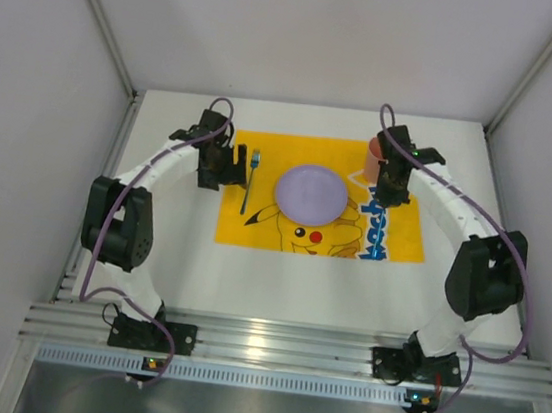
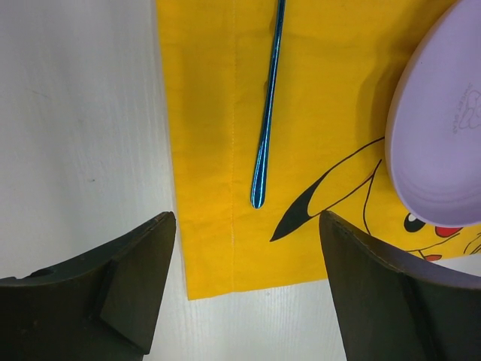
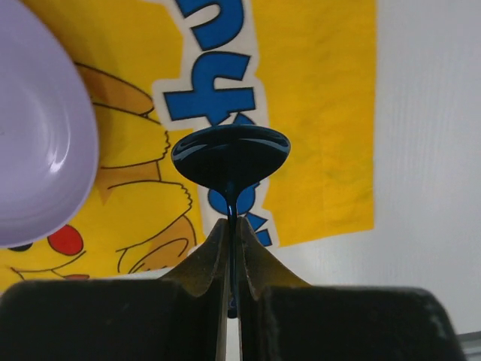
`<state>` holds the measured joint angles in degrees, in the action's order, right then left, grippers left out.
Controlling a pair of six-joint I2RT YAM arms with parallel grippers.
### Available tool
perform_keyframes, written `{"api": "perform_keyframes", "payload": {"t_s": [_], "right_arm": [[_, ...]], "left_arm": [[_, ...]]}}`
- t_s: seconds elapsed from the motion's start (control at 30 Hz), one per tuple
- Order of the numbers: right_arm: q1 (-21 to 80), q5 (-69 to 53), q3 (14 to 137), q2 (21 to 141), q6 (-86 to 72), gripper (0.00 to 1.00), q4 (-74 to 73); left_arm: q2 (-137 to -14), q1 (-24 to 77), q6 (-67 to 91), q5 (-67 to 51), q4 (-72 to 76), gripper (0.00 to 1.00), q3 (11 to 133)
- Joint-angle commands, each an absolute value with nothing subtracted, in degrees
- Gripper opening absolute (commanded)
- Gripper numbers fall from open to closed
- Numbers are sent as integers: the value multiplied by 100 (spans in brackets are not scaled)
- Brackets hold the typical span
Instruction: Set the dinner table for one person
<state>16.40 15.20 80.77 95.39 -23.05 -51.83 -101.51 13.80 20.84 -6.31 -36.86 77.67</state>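
Observation:
My right gripper is moving the spoon (image 3: 231, 154) toward the plate, and the spoon points the same way as the fork. So the gripper should keep going until the spoon lies flat beside the plate's rim.
The white dinner table (image 1: 169, 254) carries a yellow Pikachu mat (image 1: 393, 236) with a lilac plate (image 1: 309, 192) in its middle. A blue fork (image 1: 250, 178) lies on the mat left of the plate; its handle shows in the left wrist view (image 2: 267, 113). My left gripper (image 1: 218, 171) is open and empty over the mat's left edge (image 2: 246, 218), just short of the handle's end. My right gripper (image 1: 391, 192) is shut on a dark blue spoon (image 3: 230, 156), held by its handle (image 3: 231, 222) above the mat's right part, right of the plate (image 3: 37, 135).
An orange-pink cup (image 1: 373, 156) stands at the mat's far right corner, beside my right gripper. Grey walls close in the table on three sides. Bare white table (image 3: 428, 150) lies right of the mat and also left of it (image 2: 75, 113).

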Motion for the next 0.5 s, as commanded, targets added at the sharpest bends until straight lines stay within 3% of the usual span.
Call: {"api": "perform_keyframes", "payload": {"t_s": [0.0,0.47], "right_arm": [[2090,1591,8446,9816,-2145,0,-5045],[2435,1565,9193,11082,-1987,0,-4852]], "left_arm": [[-9765,1406,2004,-519,-3805,82,7866],[-9264,1406,1942,-167,-4087,82,7673]]}}
